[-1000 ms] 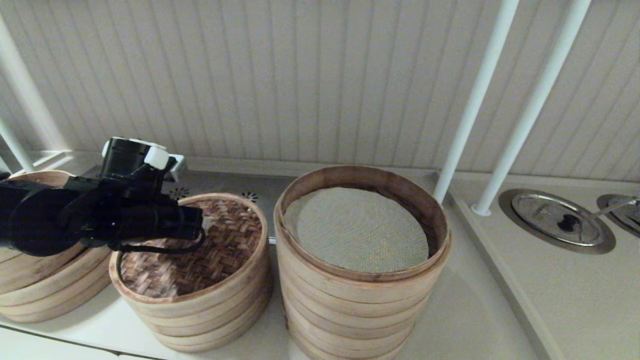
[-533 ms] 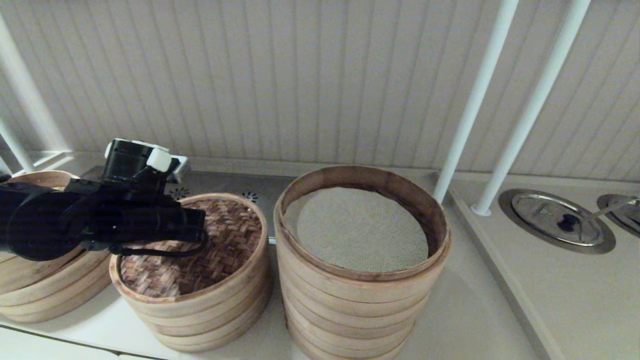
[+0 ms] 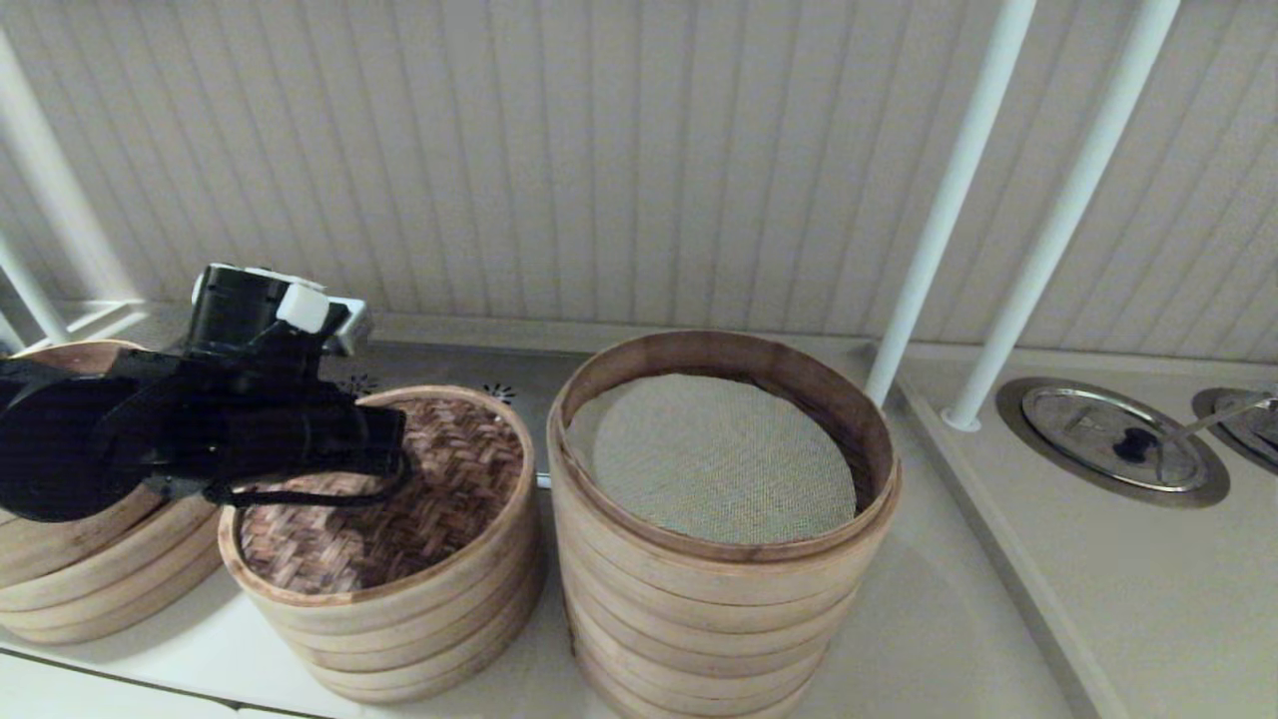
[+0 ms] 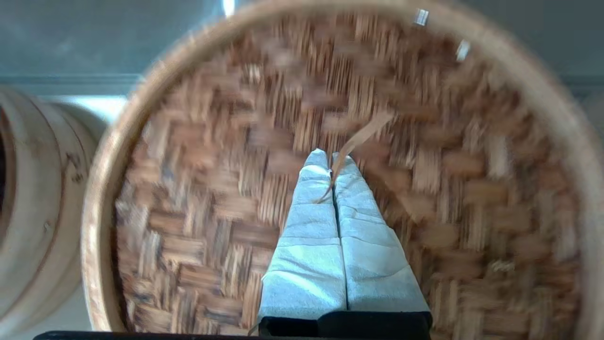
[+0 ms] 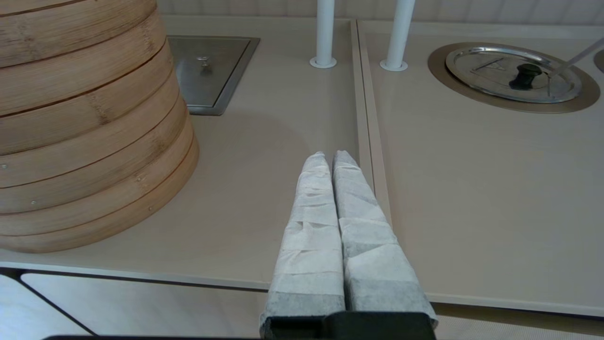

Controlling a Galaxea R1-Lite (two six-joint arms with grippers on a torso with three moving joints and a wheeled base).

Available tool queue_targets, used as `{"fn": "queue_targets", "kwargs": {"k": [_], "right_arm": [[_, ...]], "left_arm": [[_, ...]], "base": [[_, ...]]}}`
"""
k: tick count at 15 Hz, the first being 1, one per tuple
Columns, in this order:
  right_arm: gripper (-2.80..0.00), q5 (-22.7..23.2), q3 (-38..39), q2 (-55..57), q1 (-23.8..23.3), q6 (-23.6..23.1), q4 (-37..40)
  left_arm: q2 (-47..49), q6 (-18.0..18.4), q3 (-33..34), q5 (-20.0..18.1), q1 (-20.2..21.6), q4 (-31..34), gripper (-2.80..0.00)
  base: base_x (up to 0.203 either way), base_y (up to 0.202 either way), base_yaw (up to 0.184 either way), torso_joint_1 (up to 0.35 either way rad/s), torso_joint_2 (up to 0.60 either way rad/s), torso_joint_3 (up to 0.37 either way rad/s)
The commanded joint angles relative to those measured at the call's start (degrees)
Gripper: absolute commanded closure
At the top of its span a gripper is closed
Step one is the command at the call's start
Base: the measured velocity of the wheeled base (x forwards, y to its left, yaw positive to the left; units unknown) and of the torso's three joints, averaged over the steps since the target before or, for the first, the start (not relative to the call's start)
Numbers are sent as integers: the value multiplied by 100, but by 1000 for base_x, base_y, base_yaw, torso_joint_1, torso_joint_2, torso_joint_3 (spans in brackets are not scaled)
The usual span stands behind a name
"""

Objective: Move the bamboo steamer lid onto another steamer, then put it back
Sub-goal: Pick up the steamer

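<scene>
The lid's handle strip (image 4: 362, 134) is lying across the ends of my left gripper's fingers and the lid is still on its stack, so I should open and pinch the handle strip closer to the lid's weave.
The bamboo steamer lid (image 3: 419, 499), dark woven top inside a pale rim, lies on the short stack at the front left. My left gripper (image 4: 331, 158) hangs over its middle, shut on the thin brown handle strip (image 4: 361, 137) of the lid (image 4: 424, 189). In the head view the black wrist (image 3: 250, 439) hides the fingertips. The other steamer (image 3: 719, 589), the tallest stack, stands just right of it with its beige mesh liner (image 3: 714, 454) uncovered. My right gripper (image 5: 330, 158) is shut on nothing, low over the counter's front edge, right of that stack (image 5: 85, 123).
A third bamboo stack (image 3: 70, 569) sits at the far left under my left arm. Two white poles (image 3: 929, 250) rise behind the tall stack. A round metal lid (image 3: 1113, 439) is sunk into the counter at right, and a steel hatch (image 5: 207, 71) lies behind the stack.
My left arm has risen slightly and shifted a little left, its gripper newly shut on the handle strip. In the head view the lid looks unmoved on its stack.
</scene>
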Motion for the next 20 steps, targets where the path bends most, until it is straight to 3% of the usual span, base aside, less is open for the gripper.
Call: {"fn": "queue_targets", "kwargs": {"k": [1, 9, 10, 11, 20], "right_arm": [[0, 0, 9, 2, 1, 0, 0], [0, 0, 9, 2, 1, 0, 8], [0, 0, 9, 2, 1, 0, 0], [0, 0, 9, 2, 1, 0, 9], [0, 0, 9, 2, 1, 0, 0]], "left_arm": [[-73, 8, -48, 20, 8, -101, 0], [-32, 9, 121, 1, -1, -190, 0], [-29, 17, 169, -3, -1, -180, -175], [-29, 8, 185, -3, -1, -181, -280], [144, -1, 263, -42, -125, -181, -280]], "base": [[0, 0, 0, 0, 0, 0], [0, 0, 0, 0, 0, 0], [0, 0, 0, 0, 0, 0], [0, 0, 0, 0, 0, 0], [0, 0, 0, 0, 0, 0]]}}
